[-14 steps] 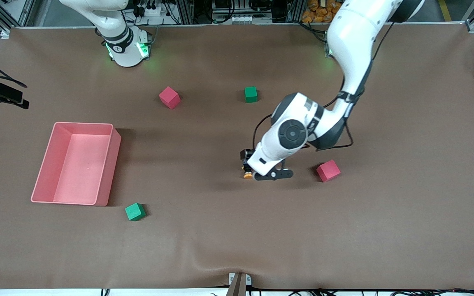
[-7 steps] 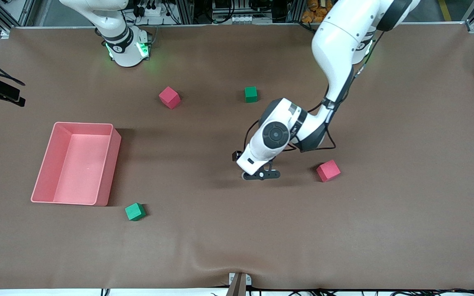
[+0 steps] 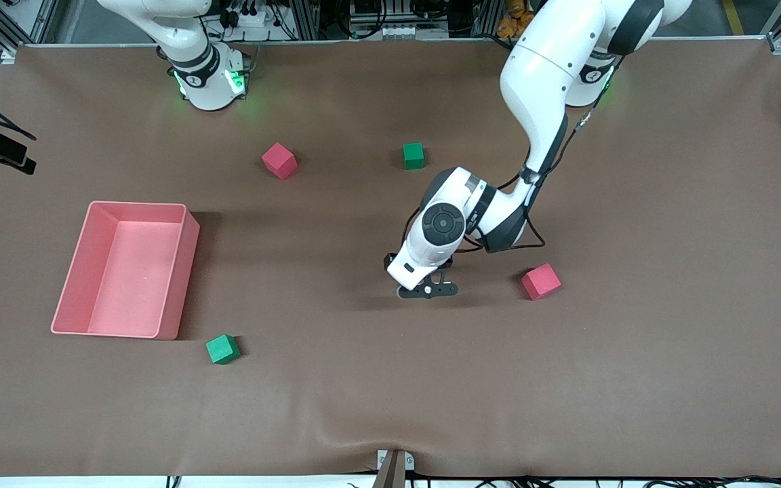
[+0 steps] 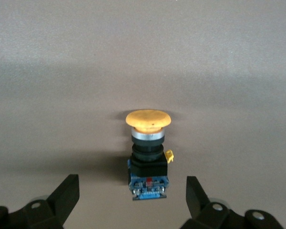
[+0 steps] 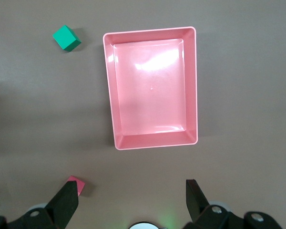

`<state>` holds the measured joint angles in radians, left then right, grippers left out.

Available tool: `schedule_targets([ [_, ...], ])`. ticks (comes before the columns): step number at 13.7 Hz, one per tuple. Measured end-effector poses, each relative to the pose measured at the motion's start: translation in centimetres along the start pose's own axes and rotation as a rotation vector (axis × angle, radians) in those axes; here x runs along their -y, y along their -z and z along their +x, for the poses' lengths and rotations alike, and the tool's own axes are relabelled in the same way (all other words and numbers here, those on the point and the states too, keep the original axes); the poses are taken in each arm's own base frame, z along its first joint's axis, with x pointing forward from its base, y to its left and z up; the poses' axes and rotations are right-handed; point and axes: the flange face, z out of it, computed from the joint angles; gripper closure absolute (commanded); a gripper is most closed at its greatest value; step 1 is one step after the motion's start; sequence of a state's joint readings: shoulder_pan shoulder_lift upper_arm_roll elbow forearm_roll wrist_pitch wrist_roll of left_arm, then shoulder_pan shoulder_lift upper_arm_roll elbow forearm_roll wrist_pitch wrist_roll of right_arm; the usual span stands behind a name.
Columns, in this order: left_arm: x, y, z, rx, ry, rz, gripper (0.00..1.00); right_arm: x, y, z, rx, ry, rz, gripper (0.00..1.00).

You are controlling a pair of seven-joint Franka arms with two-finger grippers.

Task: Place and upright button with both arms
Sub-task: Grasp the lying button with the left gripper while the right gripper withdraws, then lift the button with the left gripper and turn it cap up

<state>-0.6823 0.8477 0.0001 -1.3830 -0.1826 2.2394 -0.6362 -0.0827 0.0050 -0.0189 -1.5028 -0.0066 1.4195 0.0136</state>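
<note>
The button (image 4: 148, 152) will stand on its own when I turn its cap up and put it down, because the blue base ends in a straight edge (image 4: 149, 197).
The button (image 4: 148, 143), orange round cap on a black body with a blue base, lies on the brown table with its cap pointing away from my left gripper. My left gripper (image 4: 132, 191) is low over the table, open, with a black finger on each side of the button's base and a gap to both. In the front view the left hand (image 3: 428, 291) covers the button near the table's middle. My right gripper (image 5: 132, 200) hangs open and empty high above the table, near its arm's base.
A pink tray (image 3: 184, 278) stands toward the right arm's end, with a green cube (image 3: 222, 349) nearer the front camera. A red cube (image 3: 541, 281) lies beside the left hand. Another red cube (image 3: 279, 160) and a green cube (image 3: 413, 155) lie nearer the bases.
The left hand has slid a little toward the right arm's end and now hides the button in the front view. Its fingers have stayed open. The right arm has moved a little toward the left edge of the front view.
</note>
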Motion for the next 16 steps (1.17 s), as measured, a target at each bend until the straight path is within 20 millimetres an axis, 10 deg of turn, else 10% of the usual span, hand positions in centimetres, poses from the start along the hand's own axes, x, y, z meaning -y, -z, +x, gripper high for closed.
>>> schedule_targets([
  [9,-0.3,-2.0,-0.4,-0.012,-0.024,0.008,0.14,0.3,-0.1,0.0,0.008,0.005,-0.001,0.0],
  [16,-0.2,-2.2,-0.4,-0.013,-0.025,0.012,0.55,0.5,-0.2,-0.1,0.015,0.01,-0.001,0.0],
])
